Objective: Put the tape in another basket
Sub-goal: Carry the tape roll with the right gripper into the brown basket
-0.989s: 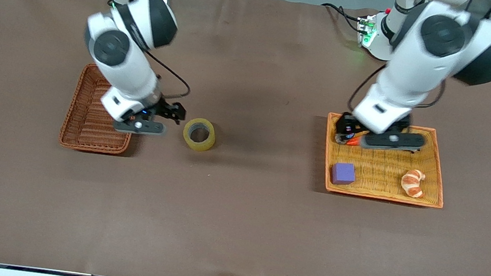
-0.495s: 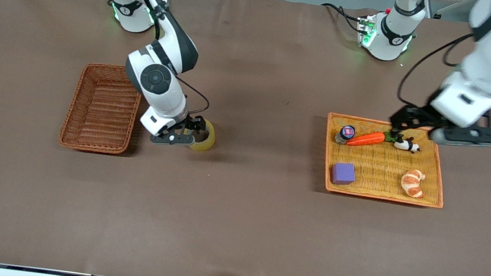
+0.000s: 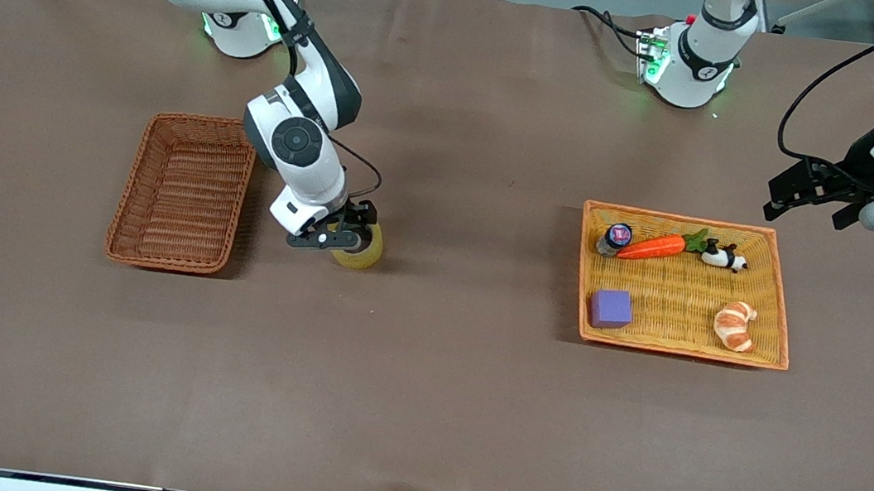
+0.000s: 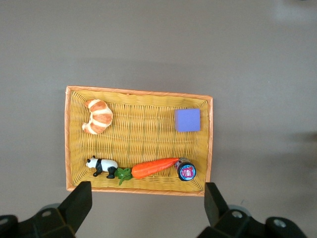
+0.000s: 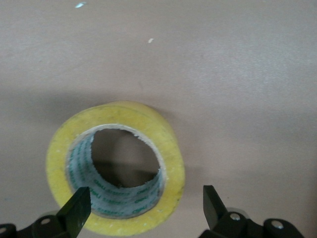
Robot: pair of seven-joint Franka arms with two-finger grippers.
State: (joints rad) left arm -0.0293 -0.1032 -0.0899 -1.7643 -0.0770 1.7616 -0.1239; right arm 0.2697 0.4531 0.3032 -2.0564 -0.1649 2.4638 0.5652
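Next, I pinch the tape's rim point(image 5: 173, 173) with my right gripper and put it in the reddish-brown basket, because the tape point(image 3: 369, 252) lies beside that basket, far from my left gripper.
The tape point(image 3: 365, 254), a yellowish roll with a grey core, lies flat on the brown cloth beside the reddish-brown basket point(image 3: 178, 197), which has nothing in it. My right gripper point(image 3: 338, 237) is low over the roll and open. In the right wrist view one fingertip point(image 5: 75, 208) sits over the rim of the tape point(image 5: 168, 148); the other is over the cloth just outside it. My right gripper point(image 5: 143, 210) holds nothing. My left gripper point(image 3: 804, 212) hangs open and empty in the air, off the yellow-orange tray's edge nearest the left arm's base.
The yellow-orange tray point(image 3: 680, 304) toward the left arm's end holds a carrot point(image 3: 651, 246), a panda figure point(image 3: 723, 256), a small jar point(image 3: 617, 236), a purple cube point(image 3: 611, 309) and a croissant point(image 3: 734, 325). The left wrist view looks down on the tray point(image 4: 143, 141).
My right gripper has moved from beside the basket to over the tape and come down onto it. My left arm has drawn back from over the tray toward its own end.
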